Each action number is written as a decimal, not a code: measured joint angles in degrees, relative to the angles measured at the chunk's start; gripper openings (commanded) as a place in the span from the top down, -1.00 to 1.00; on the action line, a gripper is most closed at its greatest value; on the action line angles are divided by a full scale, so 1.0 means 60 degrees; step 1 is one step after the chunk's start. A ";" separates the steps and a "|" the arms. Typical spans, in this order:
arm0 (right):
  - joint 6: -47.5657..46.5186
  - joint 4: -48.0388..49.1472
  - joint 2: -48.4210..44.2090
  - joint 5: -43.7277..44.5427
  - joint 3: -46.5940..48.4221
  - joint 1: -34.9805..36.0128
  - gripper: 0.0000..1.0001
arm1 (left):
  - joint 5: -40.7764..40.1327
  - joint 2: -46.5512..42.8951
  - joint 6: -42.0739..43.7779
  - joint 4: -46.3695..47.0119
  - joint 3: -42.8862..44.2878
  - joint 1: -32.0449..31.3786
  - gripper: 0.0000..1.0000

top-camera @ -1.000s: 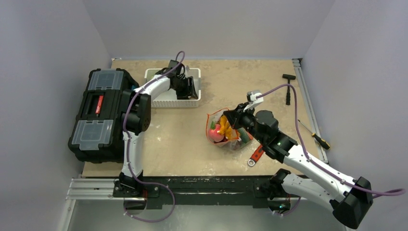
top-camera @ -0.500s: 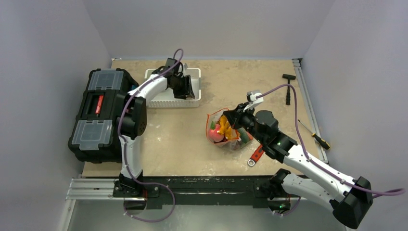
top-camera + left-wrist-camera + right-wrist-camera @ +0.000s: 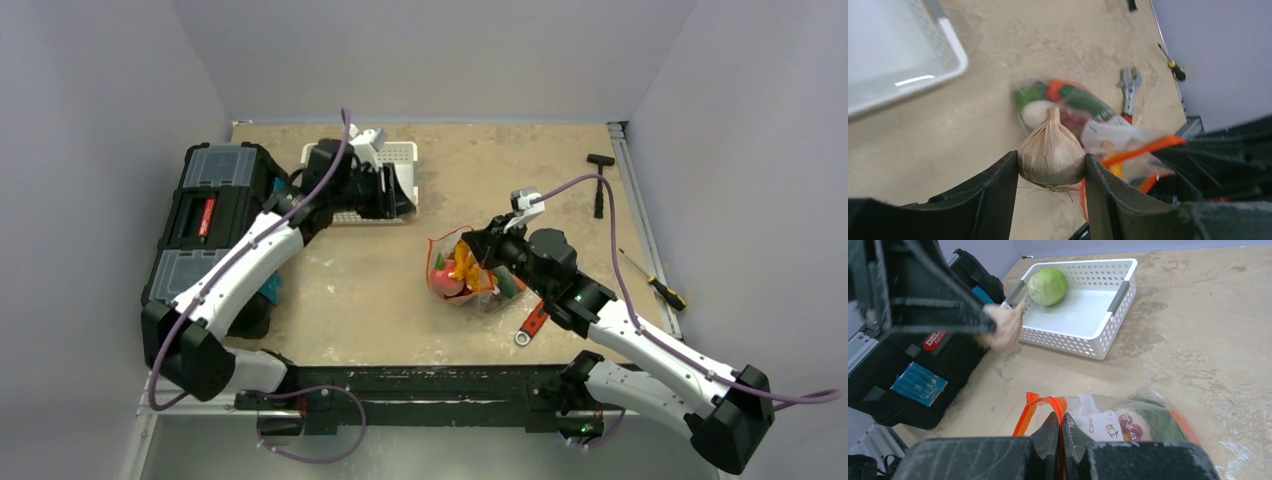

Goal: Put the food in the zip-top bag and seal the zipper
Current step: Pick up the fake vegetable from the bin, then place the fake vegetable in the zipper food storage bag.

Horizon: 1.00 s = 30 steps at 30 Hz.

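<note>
My left gripper should now bring the garlic bulb in until it hangs over the food, because the bag's opening stands open next to the raised orange zipper.
My left gripper is shut on a pale garlic bulb, held above the tabletop just beside the white basket. In the top view that gripper hangs over the basket's front right corner. The clear zip-top bag lies mid-table, stuffed with food: green, orange, white and dark red pieces. My right gripper is shut on the bag's orange zipper, holding the mouth up. A green cabbage sits inside the basket.
A black toolbox fills the left side. A red-handled wrench lies right of the bag near my right arm. A screwdriver and a black T-handled tool lie along the right edge.
The left arm has swung, its elbow dropping left and toward the front. Its gripper has come up out of the basket with the garlic. The right arm and bag stay put.
</note>
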 measured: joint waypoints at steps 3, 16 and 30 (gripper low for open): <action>0.0069 0.0004 -0.0004 -0.0022 0.0000 0.0000 1.00 | 0.0109 -0.0820 -0.0222 0.0229 -0.1024 -0.1009 0.67; 0.0707 -0.0291 -0.0102 -0.0572 0.0131 0.0000 1.00 | -0.0277 -0.1770 -0.1304 0.1621 -0.2470 -0.3654 0.65; 0.1701 -0.0361 -0.0313 -0.1344 0.0157 -0.0007 1.00 | -0.0350 -0.0266 -0.1767 0.2350 -0.2127 -0.4244 0.41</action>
